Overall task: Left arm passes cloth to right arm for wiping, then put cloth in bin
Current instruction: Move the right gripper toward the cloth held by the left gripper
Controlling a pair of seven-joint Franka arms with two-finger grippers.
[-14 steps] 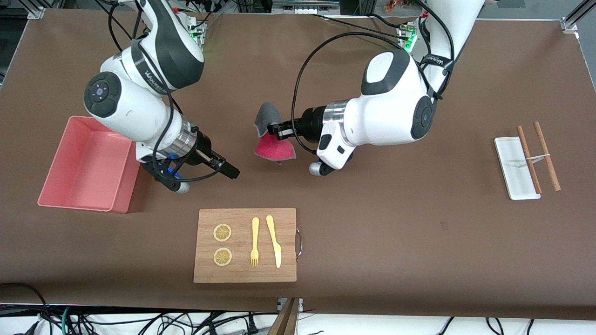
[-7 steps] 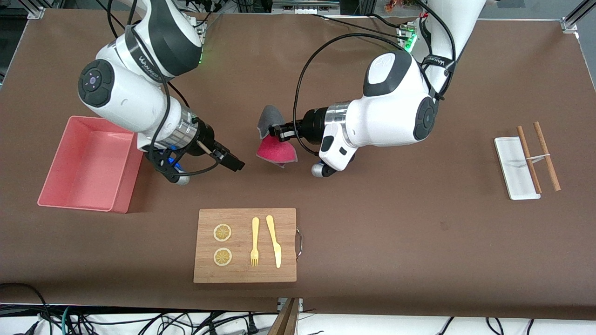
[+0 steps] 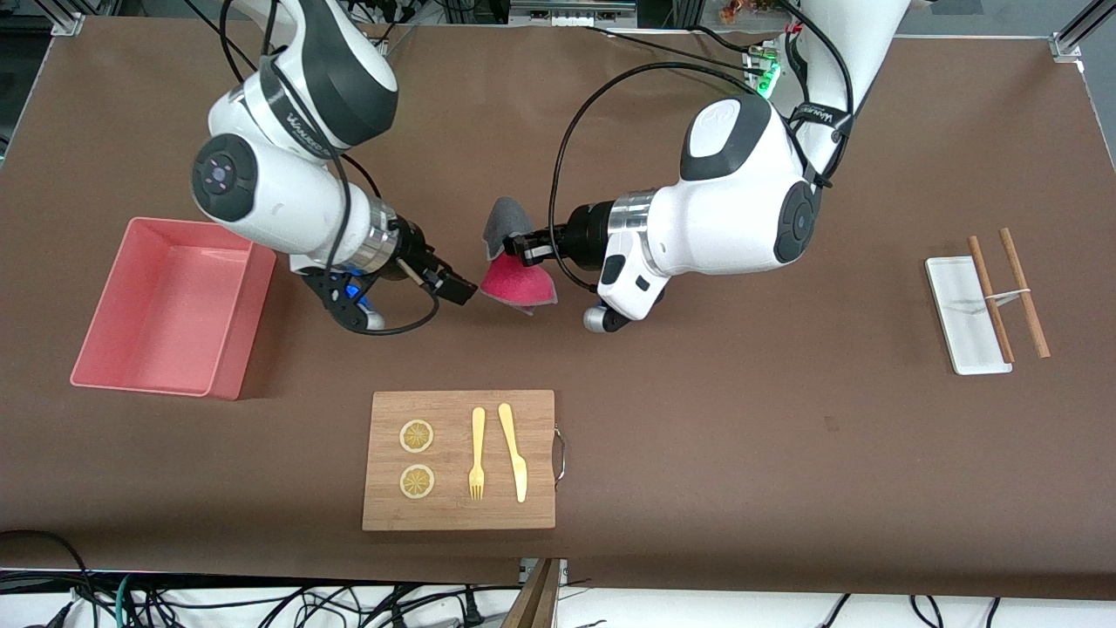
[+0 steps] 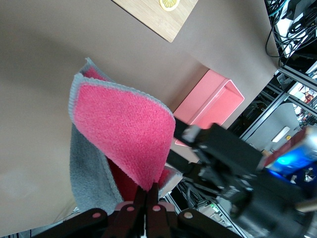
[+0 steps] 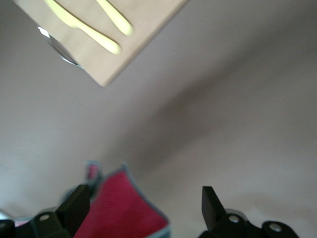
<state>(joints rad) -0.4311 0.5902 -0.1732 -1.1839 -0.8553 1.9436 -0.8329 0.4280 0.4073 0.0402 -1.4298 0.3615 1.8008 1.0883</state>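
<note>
My fingers are pinching the cloth (image 3: pixel 517 278), and loose pink and grey corners (image 3: pixel 531 300) flare out from the pinch. The cloth will stay bunched with its corners spread out when I carry it.
My left gripper (image 3: pixel 521 248) is shut on the cloth (image 3: pixel 514 281), holding it up over the middle of the table. The cloth hangs folded, crimson-pink face and grey face both showing; it fills the left wrist view (image 4: pixel 124 134) above my shut left gripper (image 4: pixel 145 194). My right gripper (image 3: pixel 462 290) is open and sits right beside the cloth's pink corner. In the right wrist view the pink cloth (image 5: pixel 121 210) lies between the spread fingers of my right gripper (image 5: pixel 143 201). The pink bin (image 3: pixel 113 349) stands toward the right arm's end of the table.
A wooden board (image 3: pixel 459 515) with two lemon slices, a yellow fork and a yellow knife lies nearer the front camera than the grippers. A small white tray (image 3: pixel 957 305) with two wooden sticks sits toward the left arm's end.
My right arm has moved a little closer to the cloth, bringing its open gripper up to the pink corner. The left arm shifted slightly, then held the cloth still.
</note>
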